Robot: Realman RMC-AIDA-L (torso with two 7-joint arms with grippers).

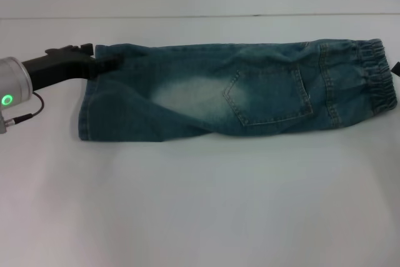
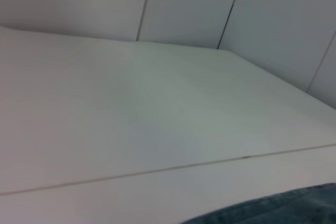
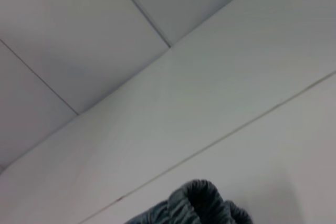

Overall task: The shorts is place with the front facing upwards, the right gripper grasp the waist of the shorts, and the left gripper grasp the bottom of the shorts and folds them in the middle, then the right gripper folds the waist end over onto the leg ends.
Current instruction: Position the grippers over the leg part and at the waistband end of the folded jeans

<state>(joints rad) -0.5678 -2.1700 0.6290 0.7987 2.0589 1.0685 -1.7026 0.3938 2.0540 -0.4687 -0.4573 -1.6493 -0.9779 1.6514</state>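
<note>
My gripper will lift the shorts' gathered waist [image 1: 377, 77] over, and the waist will then gape into a round opening, because its puckered edge curls around a dark gap [image 3: 203, 199].
The shorts [image 1: 250, 89] lie folded lengthwise across the table, a stitched pocket facing up. The gathered waist of the shorts [image 1: 378, 76] points right, and the bottom of the shorts [image 1: 87, 107] points left. My left gripper [image 1: 107, 62], black with a silver wrist and green ring, sits at the far corner of the leg hem, opening above the denim there. Only a black sliver of my right gripper [image 1: 397, 70] shows, at the frame's edge beside the waistband. The right wrist view shows the puckered waistband [image 3: 197, 203] close by; the left wrist view shows a strip of denim [image 2: 283, 208].
The white table [image 1: 200, 204] runs wide in front of the shorts, with a narrower strip behind them. A pale panelled wall [image 2: 184, 3] stands behind the table's far edge.
</note>
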